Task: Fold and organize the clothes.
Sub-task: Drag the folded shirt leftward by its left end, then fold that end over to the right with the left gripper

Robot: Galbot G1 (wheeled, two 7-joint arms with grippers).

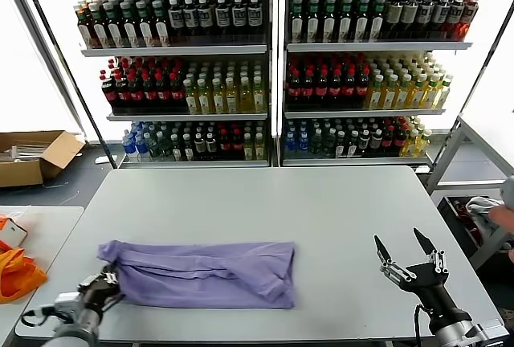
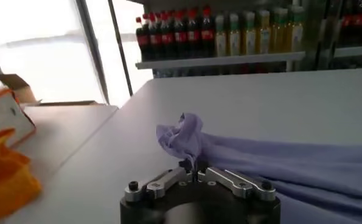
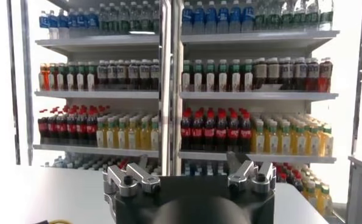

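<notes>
I should use my left gripper to fold the lavender T-shirt's bunched corner back over the T-shirt's middle (image 1: 195,271) before I carry the T-shirt aside, because the T-shirt is stretched out in a long band (image 1: 233,279).
The lavender T-shirt (image 1: 201,273) lies folded into a long band across the near part of the grey table (image 1: 321,210). My left gripper (image 1: 107,281) is at the band's left end, shut on a bunched corner of the shirt. In the left wrist view the fabric (image 2: 187,137) rises in a crumpled tuft from the closed gripper (image 2: 194,168) and trails off along the table. My right gripper (image 1: 404,249) is open and empty above the table's near right corner, well clear of the shirt. In the right wrist view it (image 3: 190,167) points at the shelves.
An orange cloth (image 1: 16,273) lies on a side table (image 1: 48,226) at the left. A cardboard box (image 1: 32,157) stands on the floor behind it. Shelves of bottles (image 1: 273,66) fill the back. A grey-white bundle of cloth (image 1: 482,206) sits at the far right.
</notes>
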